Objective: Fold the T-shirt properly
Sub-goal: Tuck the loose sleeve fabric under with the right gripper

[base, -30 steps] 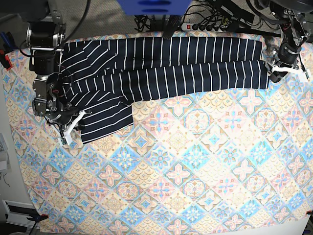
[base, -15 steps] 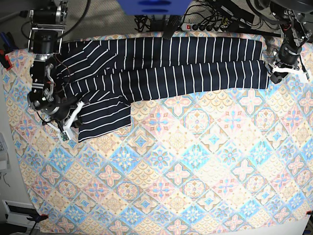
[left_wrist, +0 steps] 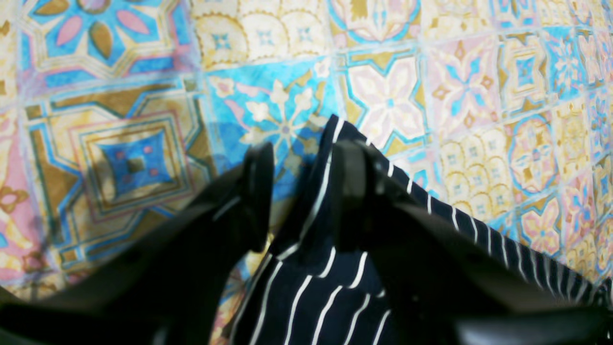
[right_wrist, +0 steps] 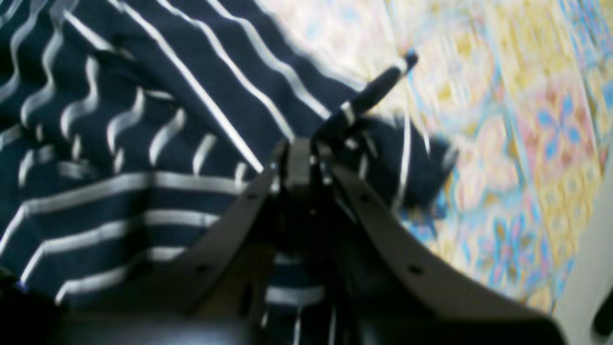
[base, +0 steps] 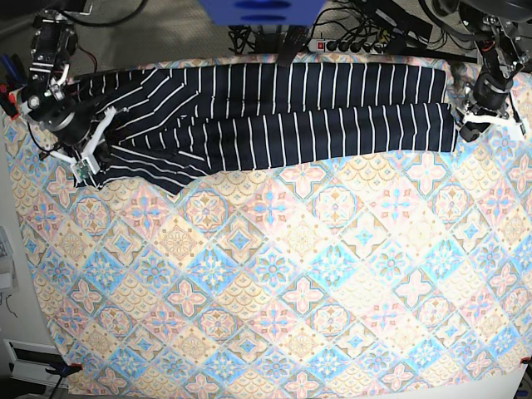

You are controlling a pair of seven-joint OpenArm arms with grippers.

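Observation:
My right gripper has the shirt's pinched fold [right_wrist: 373, 95] in its closed fingers, and the shirt's near side [base: 110, 90] lies back toward my base. It should keep going toward that side and then let go.
The T-shirt [base: 283, 116], dark navy with thin white stripes, lies as a long band across the far side of the patterned cloth [base: 291, 274]. At its left end my right gripper [base: 87, 166] is shut on a bunched fold of the shirt [right_wrist: 364, 100], and a pinch of fabric sticks out past the closed tips [right_wrist: 299, 165]. At the right end my left gripper [base: 467, 129] hovers over the shirt's corner [left_wrist: 335, 139]. Its two black fingers [left_wrist: 258, 191] stand apart, with the corner's edge lying beneath the gap [left_wrist: 301, 191] and not pinched.
A power strip [base: 349, 44] and cables lie beyond the far edge. A blue object [base: 258, 10] hangs over the top centre. Red clamps [base: 8, 104] sit at the cloth's left edge. Patterned cloth fills the near half of the table.
My right arm has carried the shirt's left flap up and back toward the far left corner, drawing it in against the band. The left arm has stayed put.

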